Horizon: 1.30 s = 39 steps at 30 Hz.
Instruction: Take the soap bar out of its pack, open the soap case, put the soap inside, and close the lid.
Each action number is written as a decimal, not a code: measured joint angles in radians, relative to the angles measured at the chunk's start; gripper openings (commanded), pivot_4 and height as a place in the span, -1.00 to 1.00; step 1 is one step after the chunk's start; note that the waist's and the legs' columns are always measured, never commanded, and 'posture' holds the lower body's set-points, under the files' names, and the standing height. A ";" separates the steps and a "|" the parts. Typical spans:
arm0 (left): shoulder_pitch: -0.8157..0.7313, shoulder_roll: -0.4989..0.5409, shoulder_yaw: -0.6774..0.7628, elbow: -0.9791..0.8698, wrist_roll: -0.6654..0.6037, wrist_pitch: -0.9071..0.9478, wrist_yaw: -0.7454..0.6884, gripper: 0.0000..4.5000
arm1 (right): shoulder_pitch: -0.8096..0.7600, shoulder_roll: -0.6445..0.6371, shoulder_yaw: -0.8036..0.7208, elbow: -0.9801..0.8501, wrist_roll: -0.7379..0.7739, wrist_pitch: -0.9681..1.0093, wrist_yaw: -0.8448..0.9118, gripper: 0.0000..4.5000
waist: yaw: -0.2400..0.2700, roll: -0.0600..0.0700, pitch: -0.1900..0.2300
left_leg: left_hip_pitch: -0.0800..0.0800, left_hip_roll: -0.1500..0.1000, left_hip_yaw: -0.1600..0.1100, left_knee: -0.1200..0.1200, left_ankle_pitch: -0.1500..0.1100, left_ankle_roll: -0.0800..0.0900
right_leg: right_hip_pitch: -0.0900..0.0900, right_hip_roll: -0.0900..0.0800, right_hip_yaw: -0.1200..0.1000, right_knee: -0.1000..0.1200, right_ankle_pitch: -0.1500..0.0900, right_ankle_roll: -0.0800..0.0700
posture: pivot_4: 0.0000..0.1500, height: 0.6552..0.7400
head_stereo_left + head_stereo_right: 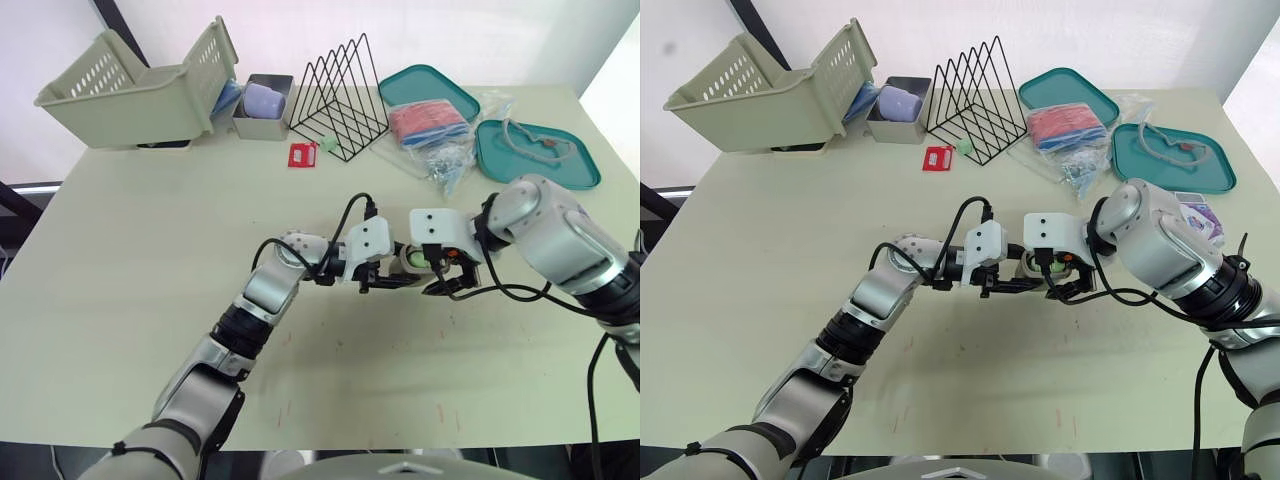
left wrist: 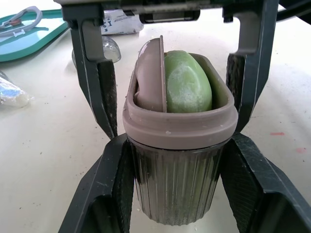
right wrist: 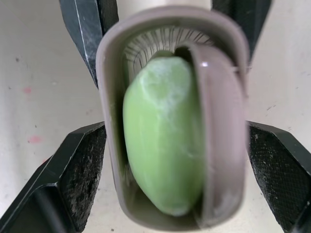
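Observation:
My right gripper is going to pick up the clear lid from the table next, and the lid should then go on over the soap, because the green soap bar (image 3: pixel 166 136) already sits inside the rim of the soap case (image 3: pixel 223 141).
The brown and clear ribbed soap case (image 2: pixel 177 184) is held mouth up at the table's middle (image 1: pixel 412 258). My left gripper (image 2: pixel 177 194) is shut on its sides, just below the rim. The green soap bar (image 3: pixel 163 141) sits inside the case, filling most of the mouth. A brown flap stands edge-on beside the soap, inside the opening, and the clear ribbed part of the case is below the brown rim; the mouth is uncovered. My right gripper (image 3: pixel 175 128) faces the case from the other side, open, with one finger (image 2: pixel 97 82) on each flank of the rim.
Along the table's back stand a tilted beige basket (image 1: pixel 140 85), a grey bin (image 1: pixel 262 105), a black wire rack (image 1: pixel 340 100), two teal trays (image 1: pixel 535 150) and plastic bags (image 1: pixel 440 150). A small red item (image 1: pixel 301 154) lies before the rack. A purple pack (image 1: pixel 1198 210) lies behind my right arm.

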 measured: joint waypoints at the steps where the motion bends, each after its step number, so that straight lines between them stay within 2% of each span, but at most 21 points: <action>1: 0.003 0.001 0.001 0.001 0.000 -0.003 0.000 -0.12 | 0.002 -0.001 -0.005 0.002 0.008 0.000 0.000 0.98 | 0.000 0.000 0.000 | 0.000 0.000 0.000 0.000 0.000 0.000 | 0.000 0.000 0.000 0.000 0.000 0.000 | 1.00 1.00; 3: 0.006 0.001 0.001 0.003 0.000 -0.010 0.001 -0.12 | 0.012 -0.001 -0.025 0.005 0.022 0.000 0.000 0.98 | 0.000 0.000 0.000 | 0.000 0.000 0.000 0.000 0.000 0.000 | 0.000 0.000 0.000 0.000 0.000 0.000 | 1.00 1.00; 6: 0.038 -0.002 0.032 0.007 -0.022 -0.033 0.003 -0.12 | 0.080 0.002 -0.169 0.040 0.136 -0.007 0.000 0.98 | 0.000 0.000 0.000 | 0.000 0.000 0.000 0.000 0.000 0.000 | 0.000 0.000 0.000 0.000 0.000 0.000 | 1.00 1.00; 8: 0.041 -0.001 0.035 0.008 -0.027 -0.033 0.003 -0.12 | 0.085 0.002 -0.181 0.044 0.144 -0.008 0.000 0.98 | 0.000 0.000 0.000 | 0.000 0.000 0.000 0.000 0.000 0.000 | 0.000 0.000 0.000 0.000 0.000 0.000 | 1.00 1.00; 11: 0.095 -0.001 0.074 0.002 -0.081 -0.036 -0.012 -0.12 | 0.219 0.029 -0.339 0.105 0.235 -0.175 -0.007 0.98 | 0.002 0.000 0.000 | 0.000 0.000 0.000 0.000 0.000 0.000 | 0.000 0.000 0.000 0.000 0.000 0.000 | 1.00 1.00; 16: 0.120 0.011 0.091 -0.016 -0.119 -0.032 -0.034 -0.12 | 0.311 0.070 -0.396 0.131 0.288 -0.310 -0.011 0.98 | 0.001 0.000 0.000 | 0.000 0.000 0.001 0.000 0.000 0.000 | 0.000 0.000 0.001 0.000 0.000 0.000 | 1.00 1.00; 19: 0.169 0.040 0.124 -0.052 -0.178 -0.023 -0.071 -0.12 | 0.480 0.188 -0.502 0.182 0.343 -0.522 -0.052 0.98 | 0.003 0.000 0.000 | 0.000 0.000 0.001 0.000 0.000 0.000 | 0.001 0.000 0.000 0.000 0.000 0.000 | 1.00 1.00; 23: 0.193 0.056 0.152 -0.051 -0.195 -0.034 -0.088 -0.12 | 0.587 0.228 -0.551 0.223 0.370 -0.669 -0.059 0.98 | 0.006 0.000 0.000 | 0.001 0.000 0.001 0.000 0.000 0.000 | 0.001 0.000 0.000 0.000 0.000 0.000 | 1.00 1.00; 31: 0.224 0.059 0.157 -0.050 -0.194 -0.061 -0.090 -0.12 | 0.703 0.288 -0.603 0.221 0.408 -0.769 -0.138 0.98 | 0.004 0.000 0.000 | 0.001 0.000 0.001 0.000 0.000 0.000 | 0.001 0.000 0.001 0.000 0.000 0.000 | 1.00 1.00; 39: 0.243 0.078 0.157 -0.055 -0.196 -0.081 -0.100 -0.12 | 0.859 0.274 -0.723 0.100 0.454 -0.768 -0.264 0.98 | 0.008 0.000 0.000 | 0.001 0.000 0.001 0.000 0.000 0.000 | 0.001 0.000 0.001 0.000 0.000 0.000 | 1.00 1.00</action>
